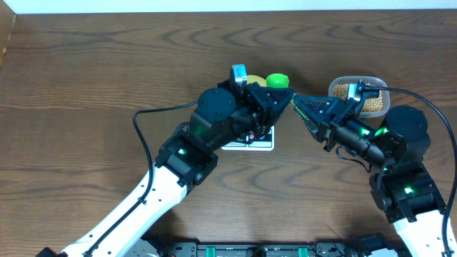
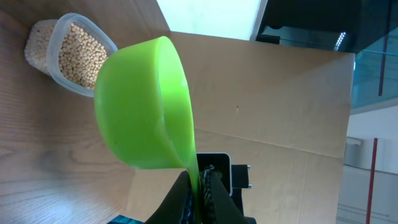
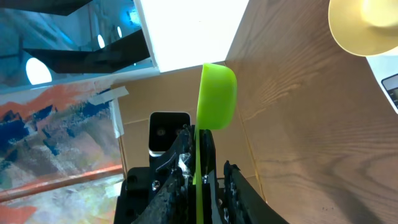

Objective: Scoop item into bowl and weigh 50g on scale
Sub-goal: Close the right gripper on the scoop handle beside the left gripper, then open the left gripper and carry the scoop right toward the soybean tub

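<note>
My left gripper pinches the scoop [image 1: 277, 81] handle far from the tub of beans [image 1: 368, 91], so I should open it, back away and leave my right gripper the scoop.
A bright green scoop [image 2: 146, 102] hangs bowl-up, its thin handle pinched in my shut left gripper [image 2: 200, 173]. No beans show inside it. My right gripper [image 3: 201, 165] faces the left one tip to tip [image 1: 298, 100]; its jaws stand on either side of the scoop [image 3: 216, 96] handle, with gaps still showing. The beans [image 2: 78, 53] fill a clear tub [image 1: 359, 96] at the right. The pale yellow bowl [image 3: 364, 28] sits on the white scale [image 3: 388, 65]. From overhead both are mostly hidden under the left arm, with only part of the scale [image 1: 260, 145] showing.
The two arms meet over the table's middle, left arm [image 1: 178, 160] from the lower left, right arm [image 1: 400, 143] from the lower right. Black cables loop beside each arm. Bare wooden tabletop [image 1: 86, 71] lies to the left and back.
</note>
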Robot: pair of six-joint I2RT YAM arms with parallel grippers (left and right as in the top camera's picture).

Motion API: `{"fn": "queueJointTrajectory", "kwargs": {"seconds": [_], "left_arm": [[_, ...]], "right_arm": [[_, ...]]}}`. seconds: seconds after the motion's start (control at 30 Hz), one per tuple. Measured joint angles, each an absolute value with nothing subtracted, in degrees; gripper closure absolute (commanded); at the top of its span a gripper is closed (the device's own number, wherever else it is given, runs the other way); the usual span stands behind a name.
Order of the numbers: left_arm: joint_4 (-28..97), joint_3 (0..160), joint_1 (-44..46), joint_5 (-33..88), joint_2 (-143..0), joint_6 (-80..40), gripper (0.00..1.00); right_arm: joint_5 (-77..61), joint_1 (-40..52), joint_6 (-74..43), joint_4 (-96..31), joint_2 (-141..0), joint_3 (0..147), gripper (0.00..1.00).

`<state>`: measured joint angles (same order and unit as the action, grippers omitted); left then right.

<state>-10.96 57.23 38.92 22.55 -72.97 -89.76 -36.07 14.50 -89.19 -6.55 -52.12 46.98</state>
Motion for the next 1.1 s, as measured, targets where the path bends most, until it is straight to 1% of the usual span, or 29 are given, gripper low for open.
{"fn": "queueJointTrajectory", "kwargs": {"seconds": [0.33, 0.53, 0.57, 0.63, 0.7, 0.73, 0.8, 0.97, 1.03, 1.1], "left_arm": [[-10.96, 57.23, 38.92, 22.55, -72.97, -89.76, 0.93], [-10.94, 57.23, 38.92, 22.52, -72.97, -89.76, 0.92], [-10.94, 57.23, 38.92, 22.52, -72.97, -89.73, 0.84], [-10.96, 57.25, 38.92, 22.52, -72.97, -89.34, 0.62], [-10.9, 57.23, 38.92, 22.55, -72.97, -89.62, 0.46], [-10.87, 57.23, 38.92, 22.55, -72.97, -89.54, 0.42], [-10.57, 57.23, 38.92, 22.52, -72.97, -89.49, 0.35], [-10.26, 57.23, 38.92, 22.5, -72.97, -89.14, 0.28], [-10.07, 57.23, 38.92, 22.55, -72.97, -88.82, 0.22], [-10.0, 57.23, 38.92, 22.55, -72.97, -88.27, 0.2]], "right_arm": [[-36.1, 14.5, -89.36, -6.55, -52.12, 46.98, 0.9], [-36.14, 14.5, -89.36, -6.46, -52.12, 46.98, 0.98], [-36.14, 14.5, -89.38, -6.44, -52.12, 46.98, 0.99], [-36.16, 14.5, -89.38, -6.46, -52.12, 46.98, 0.98], [-36.03, 14.5, -89.03, -6.46, -52.12, 46.98, 0.98], [-36.03, 14.5, -88.9, -6.46, -52.12, 46.98, 0.98], [-35.55, 14.5, -87.81, -6.5, -52.12, 46.98, 0.98], [-33.98, 14.5, -85.8, -6.5, -52.12, 46.98, 0.99], [-32.82, 14.48, -84.38, -6.52, -52.12, 46.98, 0.99], [-31.07, 14.48, -82.0, -6.57, -52.12, 46.98, 0.98]]}}
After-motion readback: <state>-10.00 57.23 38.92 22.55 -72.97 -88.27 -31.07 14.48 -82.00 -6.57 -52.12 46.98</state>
